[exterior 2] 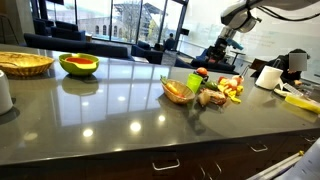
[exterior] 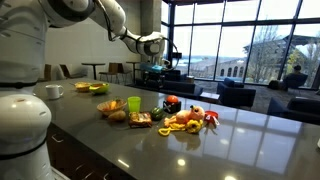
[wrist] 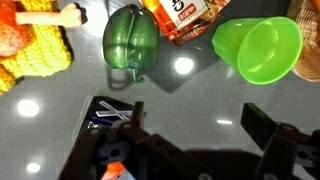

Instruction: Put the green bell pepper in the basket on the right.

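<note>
The green bell pepper (wrist: 130, 38) is out past one finger of my open gripper, so my gripper needs to move over and line up with the pepper's stem end (wrist: 136, 70) before it closes.
In the wrist view the dark green bell pepper (wrist: 130, 38) lies on the grey counter (wrist: 200, 85), apart from and beyond my left finger. The lime-green cup (wrist: 258, 48) stands upright to the right of it. My gripper (wrist: 200, 115) is open and empty, with bare counter between the fingers. In both exterior views the gripper (exterior: 152, 86) (exterior 2: 228, 40) hangs well above the cluster of play food. A small wicker basket (exterior: 113, 112) (exterior 2: 178, 92) sits at the cluster's edge; its rim shows at the wrist view's right edge (wrist: 310, 50).
A yellow knitted item (wrist: 35, 50) and a snack packet (wrist: 185, 20) lie next to the pepper. A wide wicker basket (exterior 2: 25, 63) and a green-and-red bowl (exterior 2: 78, 65) stand far along the counter. A white mug (exterior: 54, 91) and a fruit basket (exterior: 92, 88) stand near the robot base.
</note>
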Motion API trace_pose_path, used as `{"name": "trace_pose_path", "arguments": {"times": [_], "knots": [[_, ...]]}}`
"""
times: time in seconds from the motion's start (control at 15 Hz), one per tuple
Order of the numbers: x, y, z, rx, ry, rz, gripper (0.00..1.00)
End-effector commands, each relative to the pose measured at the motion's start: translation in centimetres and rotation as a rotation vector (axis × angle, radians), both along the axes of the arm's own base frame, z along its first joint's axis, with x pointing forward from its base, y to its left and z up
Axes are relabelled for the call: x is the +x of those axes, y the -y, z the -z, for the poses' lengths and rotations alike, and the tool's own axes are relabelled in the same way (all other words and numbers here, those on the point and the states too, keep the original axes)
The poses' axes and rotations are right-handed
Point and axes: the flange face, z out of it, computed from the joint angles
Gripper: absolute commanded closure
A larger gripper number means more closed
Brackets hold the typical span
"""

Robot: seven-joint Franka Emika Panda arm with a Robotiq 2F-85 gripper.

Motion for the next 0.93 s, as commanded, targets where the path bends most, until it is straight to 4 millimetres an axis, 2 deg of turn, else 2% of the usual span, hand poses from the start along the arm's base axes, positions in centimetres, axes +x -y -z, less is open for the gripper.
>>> {"name": "trace_pose_path", "arguments": {"times": [0.0, 0.53, 0.87], "knots": [[0.0, 0.0, -0.1, 0.0, 0.0, 0.0, 0.0], [-0.1, 0.0, -0.3, 0.0, 0.002, 0.0, 0.0], [1.2, -0.8, 1.6, -0.058, -0.003, 0.069, 0.0]]}}
